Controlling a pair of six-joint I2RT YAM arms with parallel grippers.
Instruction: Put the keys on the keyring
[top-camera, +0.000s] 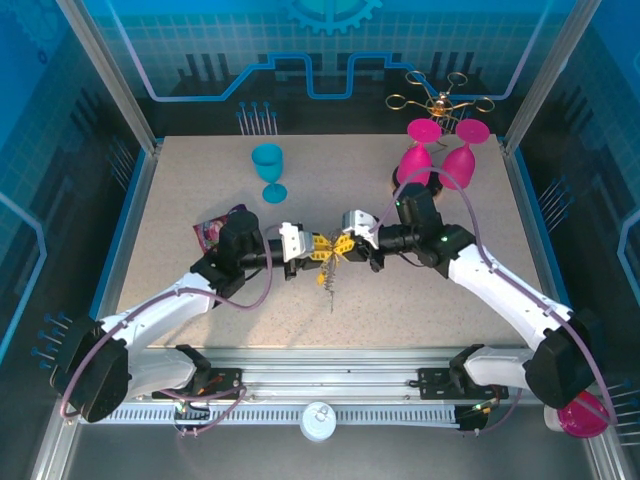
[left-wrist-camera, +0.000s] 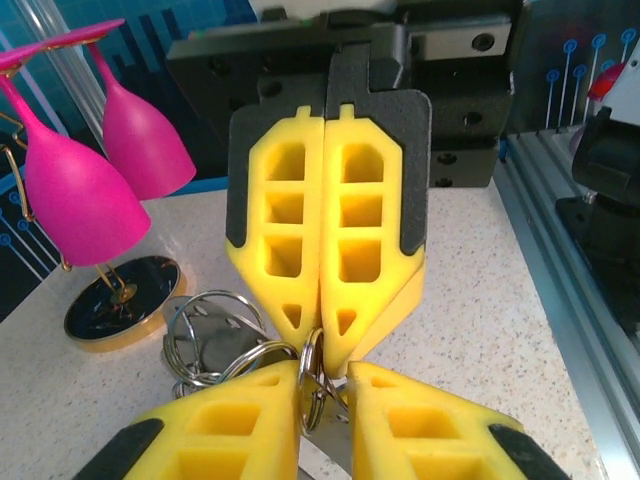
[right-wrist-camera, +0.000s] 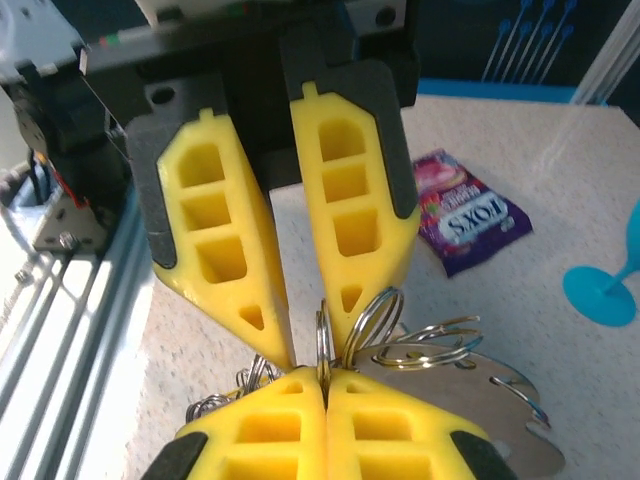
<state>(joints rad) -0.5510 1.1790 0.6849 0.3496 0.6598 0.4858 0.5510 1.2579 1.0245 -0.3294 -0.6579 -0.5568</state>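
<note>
The ring is pinched by my right gripper inside my left gripper's open fingertips (left-wrist-camera: 314, 400). So I should close those fingertips before my right gripper opens, turns and takes hold of the ring (right-wrist-camera: 324, 340) again.
The keyring (top-camera: 327, 252) hangs between my two grippers at mid-table, a thin dark strand (top-camera: 331, 285) dangling from it. My right gripper (top-camera: 347, 245) (right-wrist-camera: 325, 375) is shut on one silver ring (right-wrist-camera: 322, 340), which stands edge-on. My left gripper (top-camera: 310, 247) (left-wrist-camera: 325, 375) faces it tip to tip, its jaws a narrow gap apart. That ring (left-wrist-camera: 308, 375) and a flat silver piece (left-wrist-camera: 335, 445) sit in the gap. More rings (left-wrist-camera: 205, 330) (right-wrist-camera: 440, 335) and a flat silver plate (right-wrist-camera: 490, 395) cluster beside the fingertips. I cannot pick out separate keys.
A purple snack wrapper (top-camera: 212, 232) (right-wrist-camera: 465, 210) lies behind the left arm. A teal cup (top-camera: 268, 170) stands at the back left. Two pink glasses (top-camera: 440, 150) (left-wrist-camera: 80, 190) hang inverted on a gold wire rack (top-camera: 440, 100) at the back right.
</note>
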